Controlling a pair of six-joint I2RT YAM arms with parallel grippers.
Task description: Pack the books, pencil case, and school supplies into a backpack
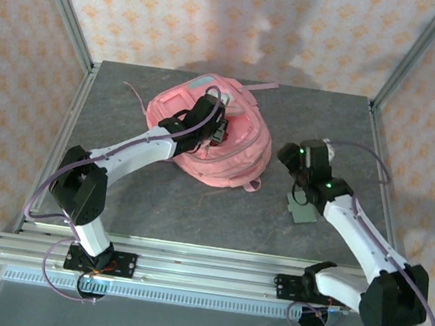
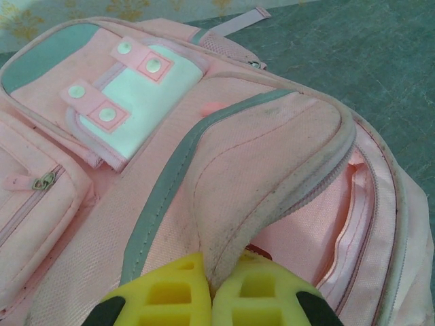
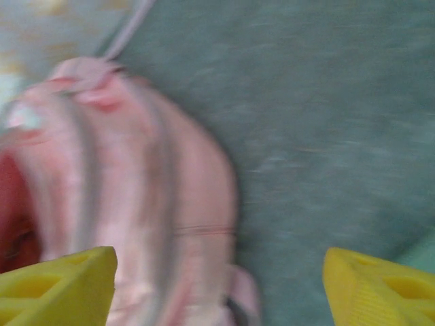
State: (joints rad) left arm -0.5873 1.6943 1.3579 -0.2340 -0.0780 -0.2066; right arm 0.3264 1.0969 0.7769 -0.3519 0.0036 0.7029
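Note:
The backpack's flap [image 2: 262,156] is held up by my left gripper and the grey-green pencil case [image 1: 302,212] lies free, so my right gripper keeps going toward the pencil case and next closes on the pencil case's edge.
The pink backpack [image 1: 208,141] lies at the middle back of the table. My left gripper [image 1: 219,129] is on top of it, shut on the raised edge of its zippered flap [image 2: 272,149], with the yellow fingers [image 2: 170,292] pinching the fabric. A sliver of red [image 2: 258,250] peeks out of the opening behind the flap. My right gripper [image 1: 285,158] hangs open just right of the backpack [image 3: 136,190], nothing between its fingers [image 3: 68,282]; that view is blurred. A flat grey-green item lies on the table beside the right arm.
The grey table [image 1: 194,216] is bounded by an aluminium frame with posts at the back corners [image 1: 391,82]. A pink strap [image 1: 262,86] trails from the backpack toward the back edge. Both arm bases sit on the rail at the near edge.

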